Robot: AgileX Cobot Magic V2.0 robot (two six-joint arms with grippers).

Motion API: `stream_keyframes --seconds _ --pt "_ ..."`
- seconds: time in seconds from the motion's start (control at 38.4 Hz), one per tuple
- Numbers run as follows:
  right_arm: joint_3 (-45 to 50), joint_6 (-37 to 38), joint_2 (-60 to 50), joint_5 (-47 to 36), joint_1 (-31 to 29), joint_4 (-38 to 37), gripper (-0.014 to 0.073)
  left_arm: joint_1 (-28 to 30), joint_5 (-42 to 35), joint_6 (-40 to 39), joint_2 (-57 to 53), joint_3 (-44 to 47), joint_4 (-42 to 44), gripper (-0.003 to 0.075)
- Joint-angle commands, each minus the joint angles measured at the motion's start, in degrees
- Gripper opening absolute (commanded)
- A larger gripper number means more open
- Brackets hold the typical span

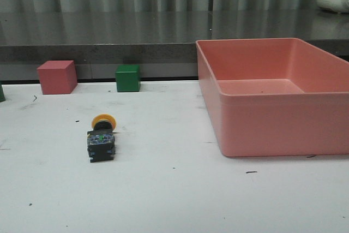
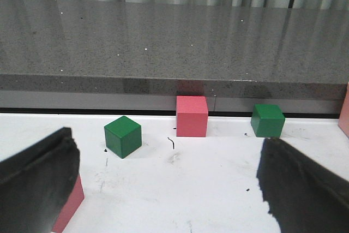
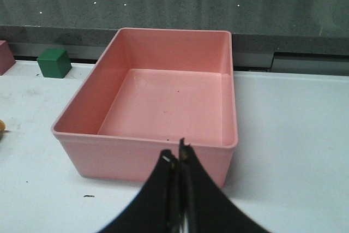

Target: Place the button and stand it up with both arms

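Observation:
Next, I lift the button with my left gripper and turn its black base (image 1: 102,149) down, because the button lies (image 1: 102,138) on its side, far from my right gripper at the pink bin.
The button (image 1: 102,137) lies on its side on the white table, left of centre in the front view. Its yellow cap (image 1: 102,120) points away from me and its black base is toward me. A sliver of the yellow cap shows at the edge of the right wrist view (image 3: 2,126). Neither arm shows in the front view. My left gripper (image 2: 168,154) is open and empty above bare table, and the button is out of its view. My right gripper (image 3: 175,155) is shut and empty, just before the near wall of the pink bin (image 3: 147,156).
A large empty pink bin (image 1: 256,135) fills the right side of the table. A pink cube (image 1: 56,77) and a green cube (image 1: 127,78) stand at the back left. The left wrist view shows two green cubes (image 2: 122,136) (image 2: 268,120), a pink cube (image 2: 192,115) and a pink block (image 2: 72,203) beside the left finger.

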Motion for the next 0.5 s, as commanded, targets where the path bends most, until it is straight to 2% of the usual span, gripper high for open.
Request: stream_keyframes --seconds 0.0,0.23,0.47 --pt "-1.4 -0.6 0.4 -4.1 -0.2 -0.6 -0.0068 0.1 -4.7 -0.5 0.6 -2.1 -1.9 0.0638" --pt "-1.4 -0.6 0.4 -4.1 -0.2 -0.6 -0.0068 -0.9 -3.5 -0.5 8.4 -5.7 -5.4 0.0638" --pt "-1.4 -0.6 0.4 -4.1 -0.2 -0.6 -0.0068 -8.7 7.1 -0.5 22.4 -15.6 -9.0 0.0638"
